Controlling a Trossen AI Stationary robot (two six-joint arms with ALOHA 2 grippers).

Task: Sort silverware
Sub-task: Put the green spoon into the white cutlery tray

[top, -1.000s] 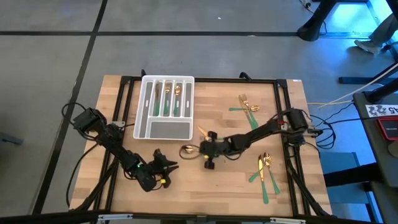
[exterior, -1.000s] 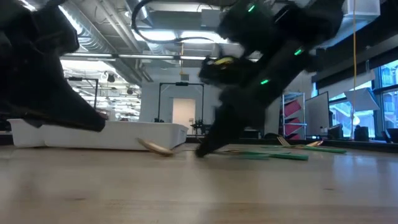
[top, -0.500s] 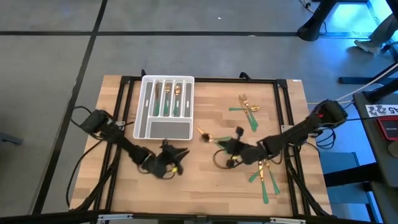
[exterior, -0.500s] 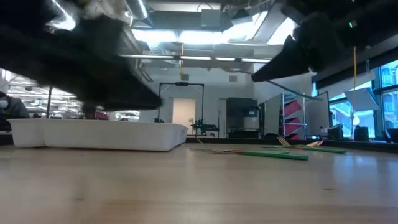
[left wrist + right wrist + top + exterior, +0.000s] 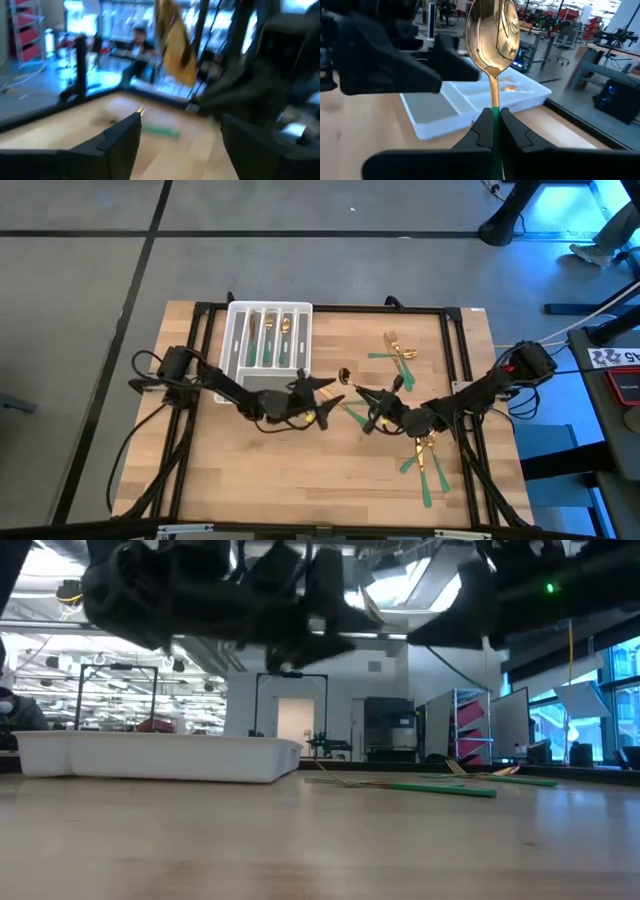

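The held spoon point(image 5: 344, 376) will come to rest over the spoon that already fills the narrow point(image 5: 286, 327) tray slot, with their bowls overlapping, when I lower it in.
My right gripper point(image 5: 495, 119) point(image 5: 366, 396) is shut on a spoon point(image 5: 492, 30) with a gold bowl and a green handle. It holds the spoon above the table's middle, and the bowl point(image 5: 344, 374) points toward the white tray point(image 5: 232, 350). My left gripper point(image 5: 181, 122) point(image 5: 325, 401) stands open just left of the bowl. It faces the bowl, its fingers are apart from it, and it touches nothing. Several pieces of silverware point(image 5: 270, 335) lie in the tray's slots. More lie in loose groups at the far right point(image 5: 397, 352) and the near right point(image 5: 426, 456). My right gripper pinches the spoon's green handle point(image 5: 495, 113) just behind the gold neck, between its two fingers. The fingers come level from the table's right and lie along the spoon. The spoon is lifted clear, and its bowl sticks out past the fingertips, tilted upward.
The tray point(image 5: 160, 756) sits at the far left of the wooden table, its wide near compartment bare. A black frame rail point(image 5: 455, 350) runs around the tabletop. Bare wood lies along the near edge.
My right gripper has lifted the spoon off the table near the tray, drawn back toward the right edge and tipped from pointing down to level. My left gripper has risen and swung from the near left toward the table's middle, up to the spoon's bowl.
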